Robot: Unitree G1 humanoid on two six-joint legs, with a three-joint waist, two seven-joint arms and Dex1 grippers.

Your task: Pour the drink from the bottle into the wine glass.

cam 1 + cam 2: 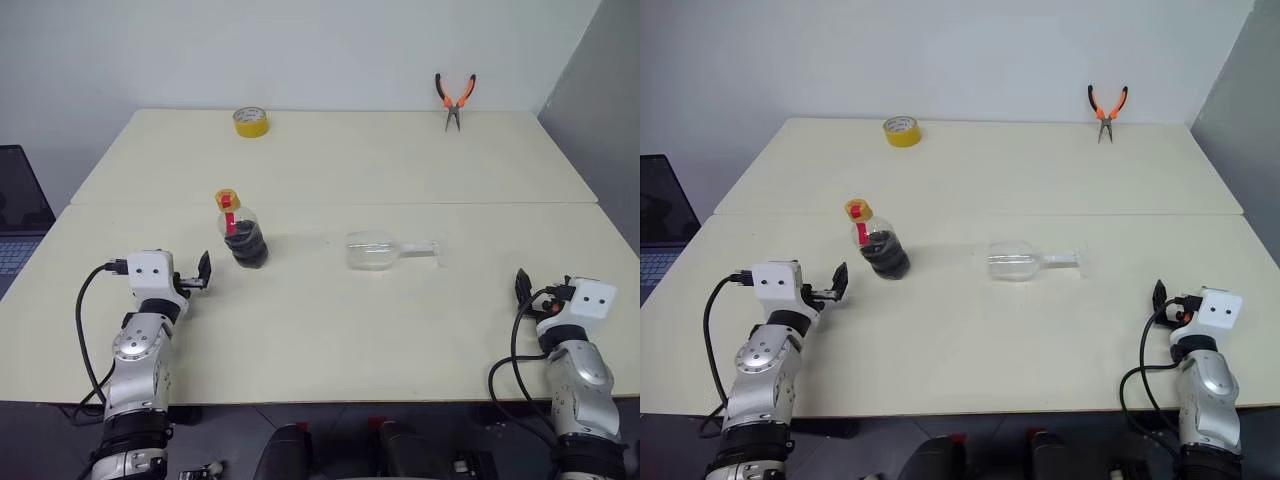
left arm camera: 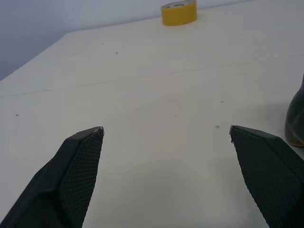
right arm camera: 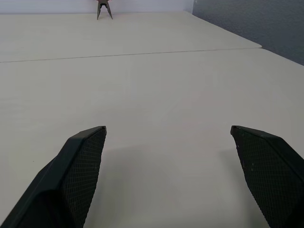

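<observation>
The yellowish cap [image 1: 227, 197] is a separate piece sitting over the bottle's neck [image 1: 230, 209], so it will come away whole when the robot opens the bottle.
The bottle [image 1: 243, 238] stands on the table, left of centre, with dark drink [image 1: 247, 247] in its lower body, a yellowish cap and a red label. The wine glass [image 1: 375, 250] lies on its side at the centre, its stem and foot pointing right. My left gripper [image 1: 198, 274] hovers open just left of the bottle, whose dark edge [image 2: 295, 118] shows beside one finger in the left wrist view. My right gripper [image 1: 522, 290] is open near the table's front right, well apart from the glass. Nothing sits between either pair of fingers [image 2: 80, 161] [image 3: 80, 164].
A yellow tape roll [image 1: 250, 121] lies at the back left and orange-handled pliers [image 1: 454, 98] at the back right. A laptop [image 1: 18, 215] stands off the table's left side. A seam [image 1: 400, 203] runs across between the two tabletops.
</observation>
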